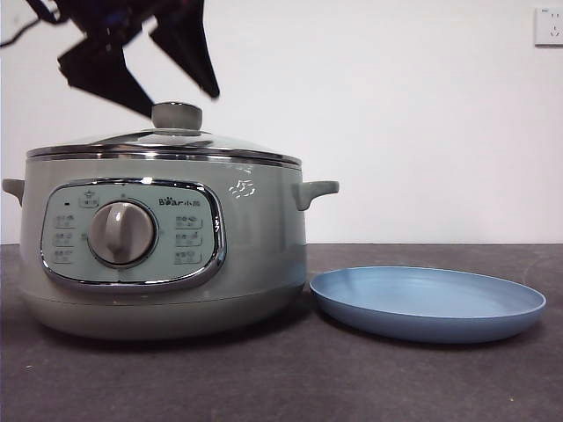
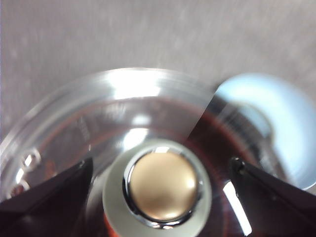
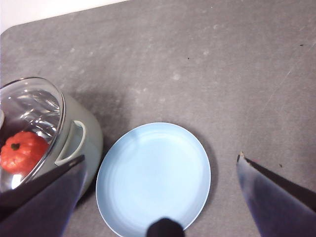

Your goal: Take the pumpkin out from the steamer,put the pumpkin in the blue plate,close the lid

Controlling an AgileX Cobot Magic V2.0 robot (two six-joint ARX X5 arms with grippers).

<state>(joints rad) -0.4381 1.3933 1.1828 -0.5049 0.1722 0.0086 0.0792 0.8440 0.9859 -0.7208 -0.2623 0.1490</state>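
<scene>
I expect the glass lid (image 1: 224, 141) to come off in one piece when I lift its knob, because the metal rim (image 1: 167, 153) sits plain and unbroken around the steamer's top.
The sage-green steamer (image 1: 167, 255) stands on the left of the table with its glass lid (image 1: 167, 145) resting on it. My left gripper (image 1: 182, 99) hangs open just above the lid's green knob (image 1: 176, 115), one jaw on each side of it. The left wrist view shows the knob (image 2: 163, 190) centred between the open left gripper (image 2: 163, 162) jaws, untouched. Through the lid glass the orange pumpkin (image 3: 22, 150) sits inside the steamer (image 3: 84, 138). The blue plate (image 1: 428, 301) lies empty to the right of the steamer. High over the plate (image 3: 153, 177) my right gripper (image 3: 161, 157) is open and holds nothing.
Dark grey table surface (image 1: 281, 378) runs under everything. A white wall with a socket (image 1: 548, 26) stands behind. The steamer's side handle (image 1: 315, 192) juts toward the plate.
</scene>
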